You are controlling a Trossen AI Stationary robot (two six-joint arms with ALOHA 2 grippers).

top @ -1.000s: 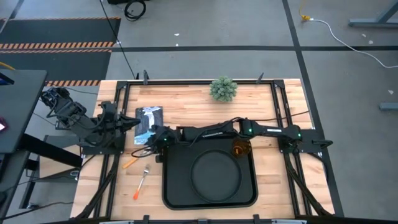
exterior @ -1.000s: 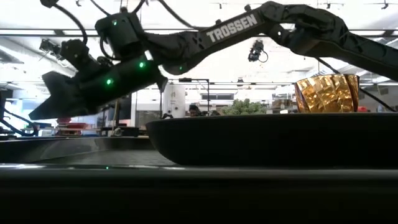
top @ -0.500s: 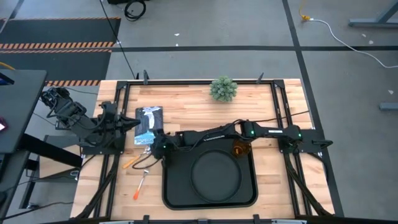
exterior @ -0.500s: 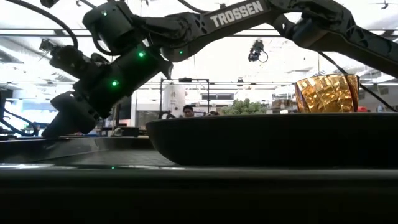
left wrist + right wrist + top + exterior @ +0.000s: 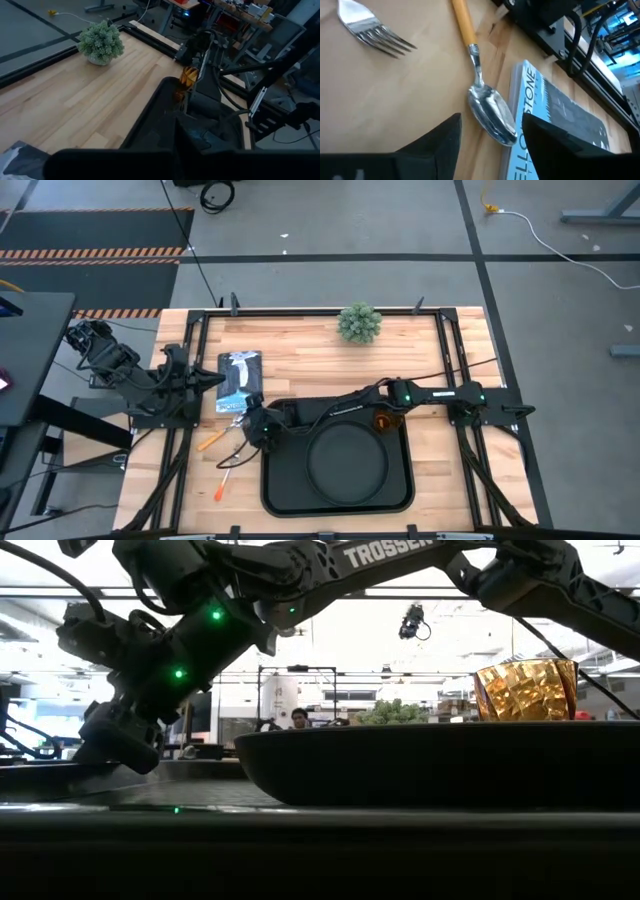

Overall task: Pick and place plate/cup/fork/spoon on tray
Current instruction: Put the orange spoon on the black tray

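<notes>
The spoon's bowl (image 5: 493, 114) lies against the book at my right gripper, so my left gripper should take the orange handle and shift the spoon closer to the tray first.
The black tray (image 5: 275, 480) lies at the table's near middle with the round black plate (image 5: 347, 460) on it. The amber cup (image 5: 383, 421) stands at the tray's far right corner and also shows in the low view (image 5: 527, 690). The spoon (image 5: 490, 112), orange-handled, and the fork (image 5: 375, 32) lie flat on the wood left of the tray. My right gripper (image 5: 492, 145) is open, tipped down, with a finger on either side of the spoon's bowl; it also shows in the high view (image 5: 243, 434). My left gripper (image 5: 218, 380) is shut at the table's left.
A blue-and-black book (image 5: 555, 115) lies on the wood just beyond the spoon, and shows in the high view (image 5: 240, 372). A small green plant (image 5: 359, 323) stands at the far edge. Black frame rails run along the table's sides.
My right gripper has gone toward the table's near edge and down to the spoon. It has tipped from nearly level to steeply downward. The tray, plate and cup have stayed put.
</notes>
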